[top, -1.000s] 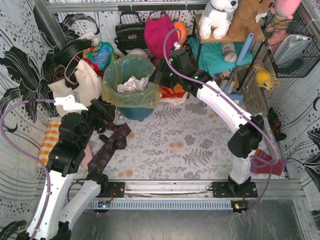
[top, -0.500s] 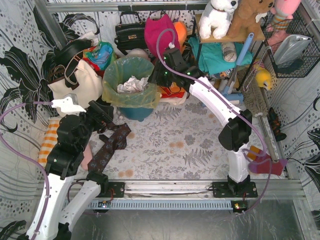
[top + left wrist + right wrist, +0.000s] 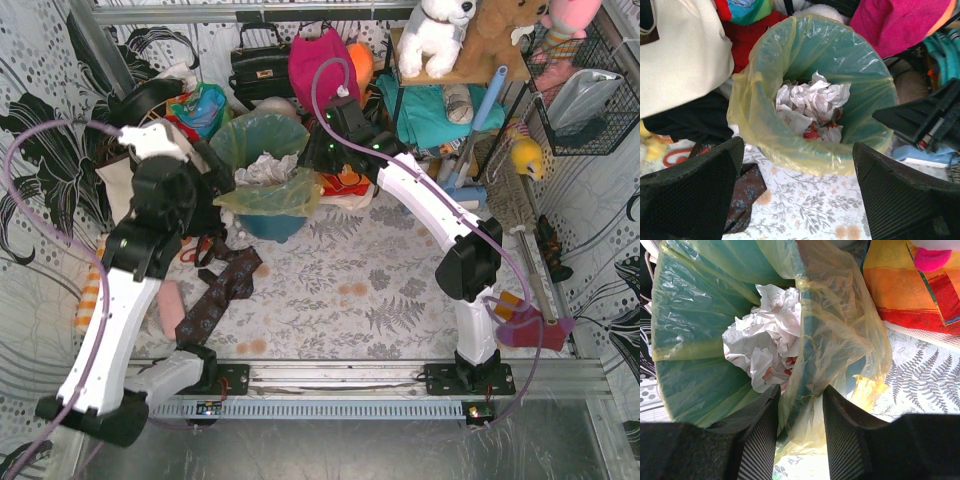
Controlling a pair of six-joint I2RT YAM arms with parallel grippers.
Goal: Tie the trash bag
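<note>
I should grip the opposite rim (image 3: 747,97) with my left gripper and help pull the bucket back toward my base: the bucket stands (image 3: 272,226) among the bags, my right gripper at one rim.
The trash bag (image 3: 268,192) is thin yellow-green film lining the teal bucket (image 3: 272,226), with crumpled white paper (image 3: 262,170) inside. My left gripper (image 3: 222,192) hovers at the bucket's left side, wide open and empty. In the left wrist view (image 3: 797,147) the bag (image 3: 790,155) lies ahead between the spread fingers. My right gripper (image 3: 314,158) is at the bucket's right rim. In the right wrist view (image 3: 800,400) its jaws stand partly open, straddling a gathered fold of the bag's rim (image 3: 830,340), which lies over the bucket's rim there.
A cream tote (image 3: 150,170) stands left of the bucket. A brown patterned cloth (image 3: 215,295) lies on the mat in front. A black handbag (image 3: 260,65) and a magenta bag (image 3: 318,60) stand behind. An orange-red item (image 3: 910,285) lies right of the bucket. A shelf with stuffed toys (image 3: 440,35) stands at back right.
My left arm has swung up and toward the bucket, with its gripper now at the left rim. My right gripper shifted slightly left at the right rim earlier, then came down a little, its jaws closing.
</note>
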